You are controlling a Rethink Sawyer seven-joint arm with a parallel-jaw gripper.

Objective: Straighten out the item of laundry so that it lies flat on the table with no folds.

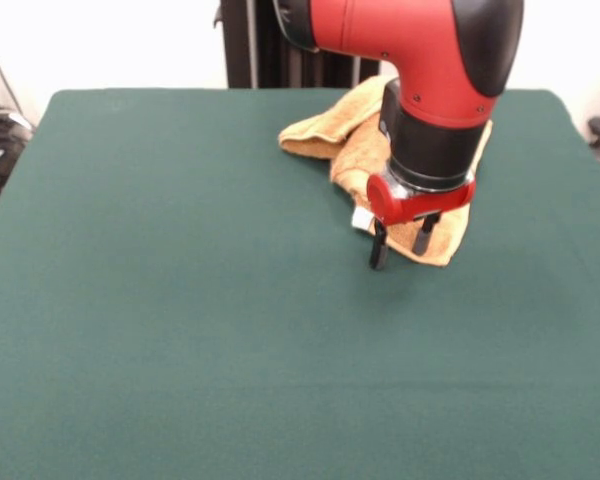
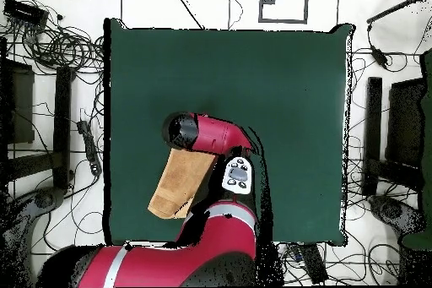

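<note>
The towel's far flap [image 1: 309, 139] is doubled over away [image 1: 342, 131] from the towel's near corner, so I expect it to stay folded and drag along when I pull that corner.
The orange-yellow towel [image 1: 345, 140] lies crumpled and folded on the dark green table [image 1: 180, 300], at the far right in the front view. Its small white tag [image 1: 361, 218] shows at the near edge. My gripper [image 1: 400, 245] hangs over the towel's near corner with its two black fingers [image 1: 379, 245] apart and nothing between them; the tips are at or just above the cloth. In the overhead view the towel [image 2: 177, 185] shows as a folded strip partly hidden under my arm [image 2: 211, 135], and the gripper is hidden there.
The table's far edge runs just behind the towel in the front view. Cables and equipment [image 2: 59, 48] lie on the floor around the table [image 2: 287, 90] in the overhead view. A black stand [image 1: 280, 60] rises behind the table.
</note>
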